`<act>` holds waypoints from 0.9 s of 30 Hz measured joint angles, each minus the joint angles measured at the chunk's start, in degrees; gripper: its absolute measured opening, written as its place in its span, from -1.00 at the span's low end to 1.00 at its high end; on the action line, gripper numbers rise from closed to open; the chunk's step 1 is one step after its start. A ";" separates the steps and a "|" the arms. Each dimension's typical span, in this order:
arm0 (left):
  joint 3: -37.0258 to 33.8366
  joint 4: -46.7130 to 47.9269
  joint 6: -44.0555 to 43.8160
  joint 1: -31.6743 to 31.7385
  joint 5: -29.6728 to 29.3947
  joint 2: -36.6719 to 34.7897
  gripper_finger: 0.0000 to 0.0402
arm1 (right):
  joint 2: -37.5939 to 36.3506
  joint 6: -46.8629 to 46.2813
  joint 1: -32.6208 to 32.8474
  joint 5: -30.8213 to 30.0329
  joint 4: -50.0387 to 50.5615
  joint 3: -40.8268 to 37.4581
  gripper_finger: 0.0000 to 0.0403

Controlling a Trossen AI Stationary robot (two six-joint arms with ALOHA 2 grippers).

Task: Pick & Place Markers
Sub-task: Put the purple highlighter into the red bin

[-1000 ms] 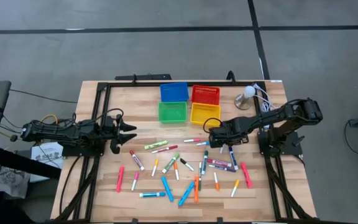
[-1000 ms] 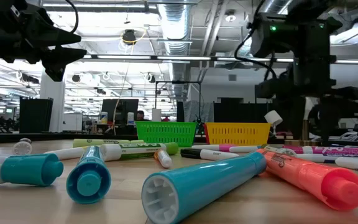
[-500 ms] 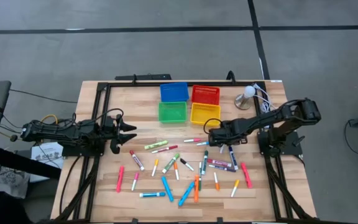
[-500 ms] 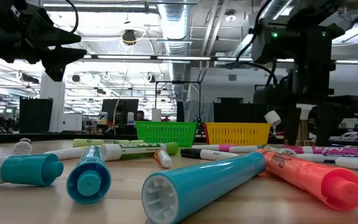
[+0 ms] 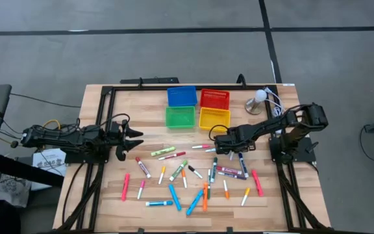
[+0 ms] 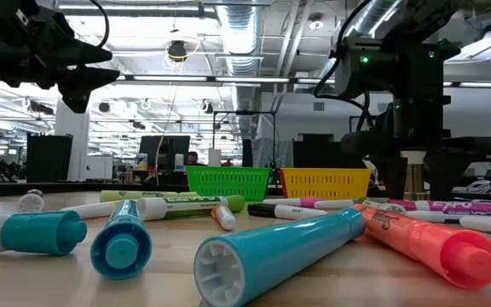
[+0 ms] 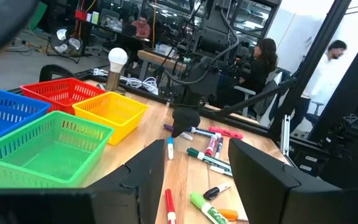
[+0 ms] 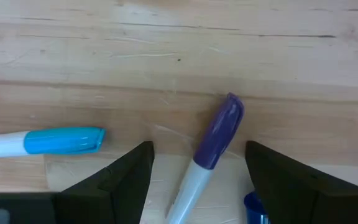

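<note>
My right gripper should squeeze the purple-capped marker (image 8: 199, 167) straight, open a little, then grip the marker's purple cap (image 8: 220, 132) squarely before lifting, because the marker lies at a slant across its fingers.
Many markers (image 5: 178, 170) with caps of many colours lie scattered flat on the wooden table (image 5: 102, 195). My right gripper (image 5: 221, 142) points down, low over the right part of the scatter. It is open, and its fingers stand on either side of a purple-capped marker (image 8: 219, 134) without touching it. A blue-capped marker (image 8: 64, 141) lies beside it. My left gripper (image 5: 135, 138) waits level above the table's left side, open (image 7: 196, 146) with nothing between its fingers.
Four small bins stand at the back middle: blue (image 5: 182, 96), red (image 5: 214, 99), green (image 5: 180, 117) and yellow (image 5: 214, 119). A white bulb on a stand (image 5: 258, 101) with cables sits at the back right. A black frame (image 5: 109, 91) borders the table.
My right gripper has come down toward the table over the markers, still pointing down and still open.
</note>
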State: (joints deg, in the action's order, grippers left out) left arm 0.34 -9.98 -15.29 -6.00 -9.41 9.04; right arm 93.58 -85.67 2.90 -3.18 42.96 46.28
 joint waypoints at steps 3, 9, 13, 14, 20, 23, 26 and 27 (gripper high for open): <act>0.00 0.00 0.00 0.00 0.00 0.04 -0.12 | 0.06 0.02 -0.07 -0.03 0.18 -0.02 0.23; 0.00 -0.33 0.00 0.00 0.02 0.04 -0.12 | 0.15 -0.33 -0.10 -0.11 0.32 -0.02 0.19; 0.00 -0.37 0.00 0.00 0.02 0.04 -0.12 | 0.17 -0.41 -0.10 0.06 0.22 -0.02 0.02; 0.00 -0.38 0.00 0.00 0.02 0.04 -0.12 | 0.17 -0.39 -0.10 0.09 0.10 -0.05 -0.03; 0.00 -0.40 0.00 0.00 0.02 0.02 -0.12 | 0.07 0.07 -0.10 0.09 -0.15 -0.11 -0.26; 0.00 -0.42 0.00 0.00 0.01 0.02 -0.12 | 0.07 0.13 -0.10 0.09 -0.17 -0.12 -0.34; 0.00 -0.42 0.02 0.00 0.00 0.02 -0.12 | 0.07 0.28 -0.10 0.09 -0.01 0.29 -0.42; 0.00 -0.42 0.00 0.00 0.00 0.02 -0.12 | 0.09 0.62 -0.12 0.09 0.11 0.60 -0.44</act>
State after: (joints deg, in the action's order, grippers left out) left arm 0.34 -10.39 -15.29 -6.00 -9.41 9.06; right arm 93.67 -85.05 2.79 -3.09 43.07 46.88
